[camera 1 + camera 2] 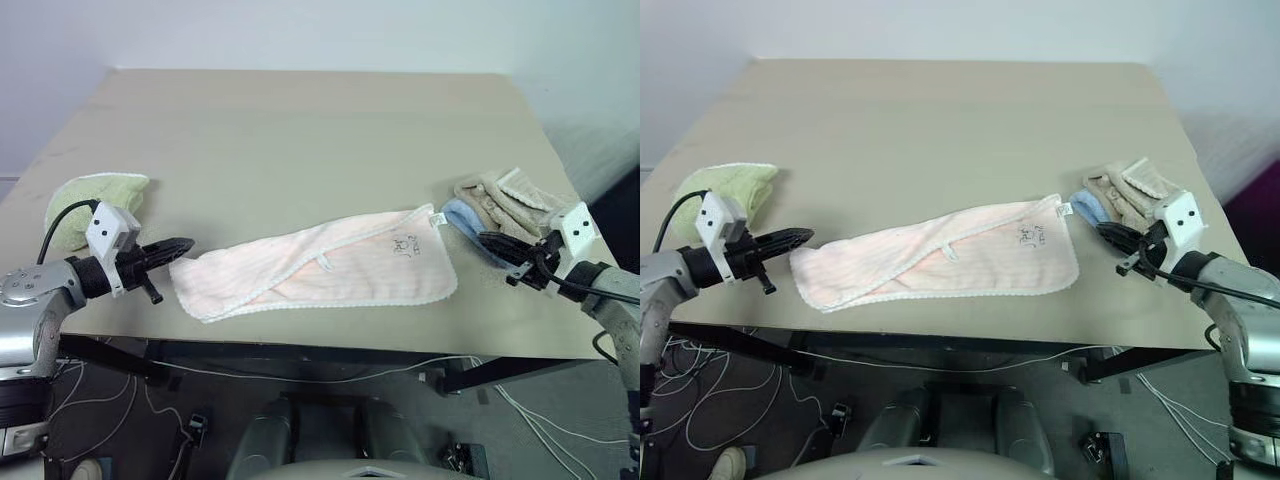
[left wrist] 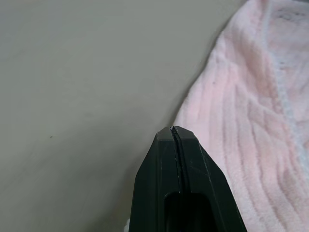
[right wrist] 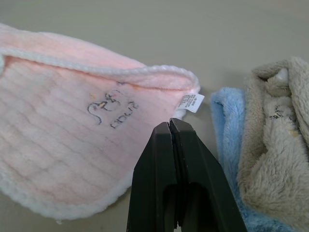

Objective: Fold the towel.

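Note:
My left gripper should take the flap at its near corner [image 1: 208,313] and pull it back, because the flap's white edging [image 1: 287,276] runs at a slant across the pink towel.
The pale pink towel [image 1: 320,265] lies folded lengthwise along the table's near edge, its white scalloped edging showing. Its dark embroidered mark [image 3: 110,109] and small white tag [image 3: 191,102] sit at its right end. My left gripper [image 1: 186,244] hovers just off the towel's left end, shut and empty; the left wrist view has its tips [image 2: 174,131] pressed together beside the pink cloth [image 2: 251,121]. My right gripper [image 1: 486,239] hangs off the towel's right end, shut with nothing in it, its tips [image 3: 170,123] close to the tag.
A light green towel [image 1: 95,200] lies bunched at the table's left edge behind my left arm. A beige towel [image 1: 505,200] on a blue one [image 1: 465,222] sits at the right edge, close to my right gripper. The tan table [image 1: 300,130] stretches away behind the pink towel.

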{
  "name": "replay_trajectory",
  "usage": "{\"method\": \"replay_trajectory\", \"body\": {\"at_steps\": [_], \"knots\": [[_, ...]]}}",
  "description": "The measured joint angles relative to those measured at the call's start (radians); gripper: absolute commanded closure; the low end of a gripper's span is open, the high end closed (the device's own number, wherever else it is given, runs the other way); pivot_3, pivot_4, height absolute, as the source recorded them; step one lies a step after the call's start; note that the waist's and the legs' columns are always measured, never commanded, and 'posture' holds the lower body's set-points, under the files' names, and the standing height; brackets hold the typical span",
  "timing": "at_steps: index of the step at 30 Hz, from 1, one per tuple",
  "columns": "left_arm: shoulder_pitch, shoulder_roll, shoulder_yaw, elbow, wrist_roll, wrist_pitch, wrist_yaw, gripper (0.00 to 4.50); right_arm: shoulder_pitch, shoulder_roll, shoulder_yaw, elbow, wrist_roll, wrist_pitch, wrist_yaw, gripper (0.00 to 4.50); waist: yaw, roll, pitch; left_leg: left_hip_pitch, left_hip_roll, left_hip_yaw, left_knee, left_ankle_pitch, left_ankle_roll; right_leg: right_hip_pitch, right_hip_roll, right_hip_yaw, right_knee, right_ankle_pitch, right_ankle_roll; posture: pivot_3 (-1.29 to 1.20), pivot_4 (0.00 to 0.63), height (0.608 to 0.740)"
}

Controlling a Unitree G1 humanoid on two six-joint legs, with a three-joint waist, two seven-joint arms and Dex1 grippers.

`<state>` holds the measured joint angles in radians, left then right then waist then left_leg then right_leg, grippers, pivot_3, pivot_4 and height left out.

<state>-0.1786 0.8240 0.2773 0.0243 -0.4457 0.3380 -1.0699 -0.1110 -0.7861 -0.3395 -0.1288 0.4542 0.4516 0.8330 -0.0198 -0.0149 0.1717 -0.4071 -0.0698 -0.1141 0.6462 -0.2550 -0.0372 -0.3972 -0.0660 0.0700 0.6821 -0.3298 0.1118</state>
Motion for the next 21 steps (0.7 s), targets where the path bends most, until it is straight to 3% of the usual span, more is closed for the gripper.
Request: {"method": "replay_trajectory", "body": {"at_steps": [2, 4, 9, 21], "knots": [[0.007, 0.0, -0.013, -0.004, -0.001, 0.002, -0.018, 4.5, -0.001, 0.0, 0.0, -0.005, -0.001, -0.001, -0.003, 4.48, 0.002, 0.0, 0.0, 0.0, 0.0, 0.0, 0.0, 0.0, 0.0, 0.0, 0.0, 0.0, 0.0, 0.0, 0.0, 0.0, 0.15, 0.74], [0.009, 0.0, -0.022, -0.006, -0.002, 0.004, -0.031, 4.21, -0.001, 0.001, 0.001, -0.005, -0.001, -0.001, -0.006, 4.5, 0.004, 0.0, 0.0, 0.0, 0.0, 0.0, 0.0, 0.0, 0.0, 0.0, 0.0, 0.0, 0.0, 0.0, 0.0, 0.0, 0.15, 0.74], [0.005, 0.0, -0.036, -0.024, -0.008, 0.016, -0.036, 2.87, -0.013, 0.008, 0.02, -0.006, -0.026, -0.021, -0.038, 4.5, 0.005, 0.0, 0.0, 0.0, 0.0, 0.0, 0.0, 0.0, 0.0, 0.0, 0.0, 0.0, 0.0, 0.0, 0.0, 0.0, 0.15, 0.74], [-0.055, -0.052, -0.108, -0.022, 0.032, -0.042, 0.001, 2.87, -0.028, 0.063, 0.092, -0.063, -0.054, -0.037, -0.086, 4.5, 0.006, 0.0, 0.0, 0.0, 0.0, 0.0, 0.0, 0.0, 0.0, 0.0, 0.0, 0.0, 0.0, 0.0, 0.0, 0.0, 0.15, 0.74]]}}
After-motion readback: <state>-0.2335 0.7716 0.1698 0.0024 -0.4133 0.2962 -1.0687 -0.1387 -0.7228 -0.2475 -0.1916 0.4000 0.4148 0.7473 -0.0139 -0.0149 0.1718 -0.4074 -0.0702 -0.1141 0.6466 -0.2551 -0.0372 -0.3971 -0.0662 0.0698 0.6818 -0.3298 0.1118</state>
